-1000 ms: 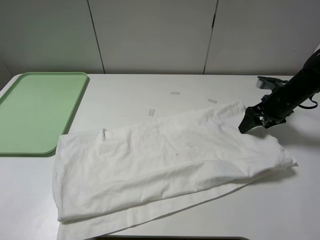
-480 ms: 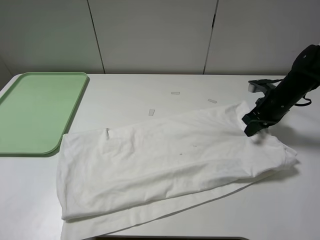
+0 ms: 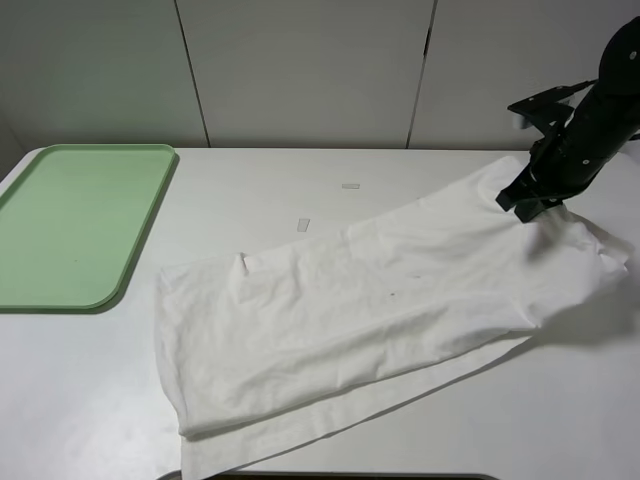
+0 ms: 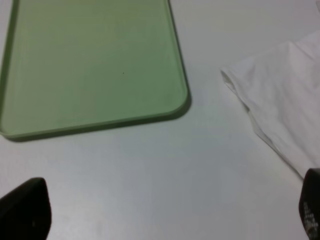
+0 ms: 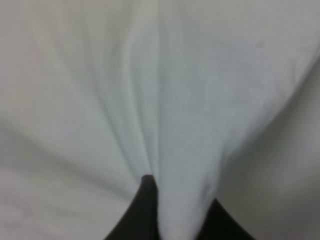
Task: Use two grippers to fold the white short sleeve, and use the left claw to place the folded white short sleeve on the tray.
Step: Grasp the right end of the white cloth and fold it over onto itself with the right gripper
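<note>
The robot's right gripper holds the lifted end (image 3: pixel 572 255) of the white short sleeve beside its open middle (image 3: pixel 388 278), so the robot should go on folding inward until the short sleeve's end rests there.
The white short sleeve (image 3: pixel 380 300) lies half folded and wrinkled across the table. Its right end is lifted off the surface, pinched by my right gripper (image 3: pixel 522 205), which is shut on the fabric. In the right wrist view the cloth (image 5: pixel 175 100) fills the frame and bunches between the black fingers of my right gripper (image 5: pixel 177 215). The pale-green tray (image 3: pixel 70 220) sits at the far left. My left gripper (image 4: pixel 165 217) stands open over bare table, between the tray (image 4: pixel 90 60) and the shirt's near corner (image 4: pixel 285 100). It is out of the exterior view.
Two small white tape strips (image 3: pixel 350 186) (image 3: pixel 303 224) lie on the table behind the shirt. A white panelled wall (image 3: pixel 300 70) runs along the back edge. The right arm reaches in from the upper right.
My right gripper closed on the shirt's right end, then rose and moved back to the right. The whole shirt slid rightward, away from the tray.
</note>
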Controlling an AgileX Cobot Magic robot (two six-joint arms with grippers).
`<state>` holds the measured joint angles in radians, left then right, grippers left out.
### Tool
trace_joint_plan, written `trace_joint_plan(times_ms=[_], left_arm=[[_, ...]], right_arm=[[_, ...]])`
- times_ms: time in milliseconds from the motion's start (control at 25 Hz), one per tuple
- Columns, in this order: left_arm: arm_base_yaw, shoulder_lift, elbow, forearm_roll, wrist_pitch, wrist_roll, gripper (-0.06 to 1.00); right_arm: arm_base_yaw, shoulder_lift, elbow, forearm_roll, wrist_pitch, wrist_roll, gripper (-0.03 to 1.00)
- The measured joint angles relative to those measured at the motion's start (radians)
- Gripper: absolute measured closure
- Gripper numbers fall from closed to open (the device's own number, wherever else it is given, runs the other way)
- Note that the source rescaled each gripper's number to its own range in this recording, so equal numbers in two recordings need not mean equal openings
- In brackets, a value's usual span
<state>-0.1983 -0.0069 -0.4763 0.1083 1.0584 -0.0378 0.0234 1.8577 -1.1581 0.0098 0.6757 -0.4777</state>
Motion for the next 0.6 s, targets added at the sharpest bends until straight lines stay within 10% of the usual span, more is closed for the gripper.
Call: trace_joint_plan(times_ms=[600], left_arm=[[0.0,0.0,0.0,0.0,0.0,0.0,-0.06]], right_arm=[[0.335,-0.09,0.002,-0.069,0.064,0.368,0.88]])
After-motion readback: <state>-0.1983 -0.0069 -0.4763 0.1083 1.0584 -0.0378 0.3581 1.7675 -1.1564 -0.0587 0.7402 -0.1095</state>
